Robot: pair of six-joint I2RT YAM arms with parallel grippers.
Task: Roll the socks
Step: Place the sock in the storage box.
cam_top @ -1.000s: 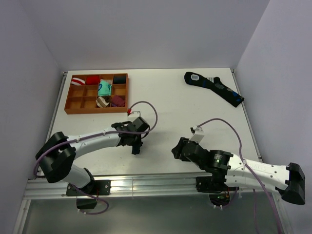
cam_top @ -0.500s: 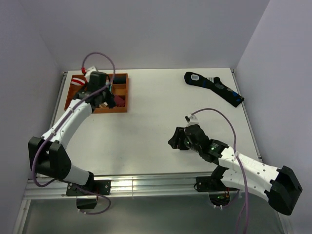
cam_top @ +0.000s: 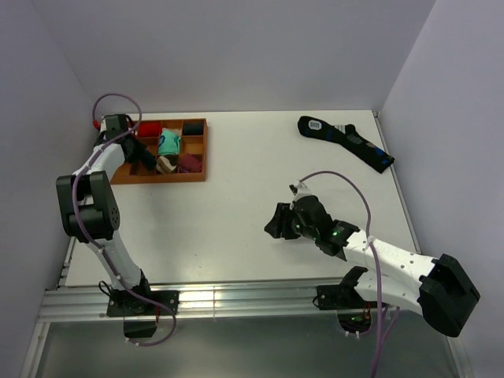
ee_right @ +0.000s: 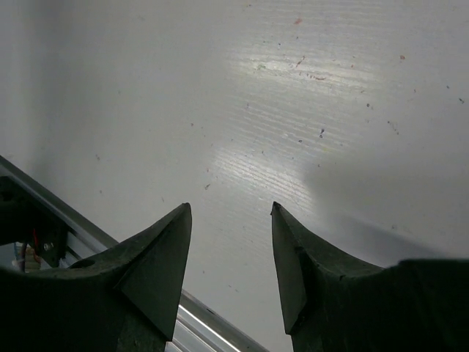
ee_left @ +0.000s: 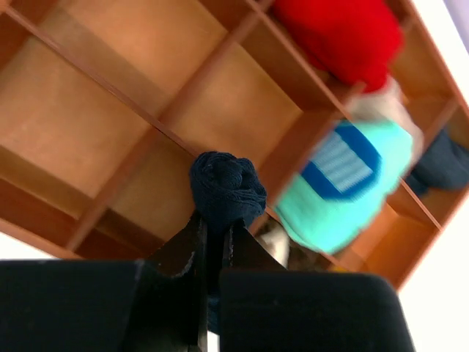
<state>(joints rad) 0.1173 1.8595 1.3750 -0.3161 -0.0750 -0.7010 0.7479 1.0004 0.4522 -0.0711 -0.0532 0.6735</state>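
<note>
The rolled navy socks [ee_left: 228, 185] are hanging above an empty front cell of the tray [ee_left: 152, 192]. My left gripper should keep bringing them down until they are inside, and then let go.
The socks [ee_left: 227, 191] are a rolled dark navy ball pinched between my left gripper's [ee_left: 214, 227] jaws, held just above the brown compartment tray [ee_left: 88, 132]. In the top view my left gripper [cam_top: 140, 157] sits over the tray's [cam_top: 120, 178] left-middle cells, and the socks are too small to make out there. My right gripper [ee_right: 231, 213] is open and empty above bare white table near the front edge; in the top view it [cam_top: 276, 223] is at centre-right.
The tray holds a red bundle [ee_left: 344, 33], a turquoise bundle with a blue patch [ee_left: 341, 183] and a dark bundle [ee_left: 443, 165]. A long black sock with blue patches and white label [cam_top: 345, 140] lies at the back right. White walls enclose the table.
My left arm has swung from the table's front middle to the tray's left side, carrying the rolled socks. My right gripper has shifted slightly left and forward.
</note>
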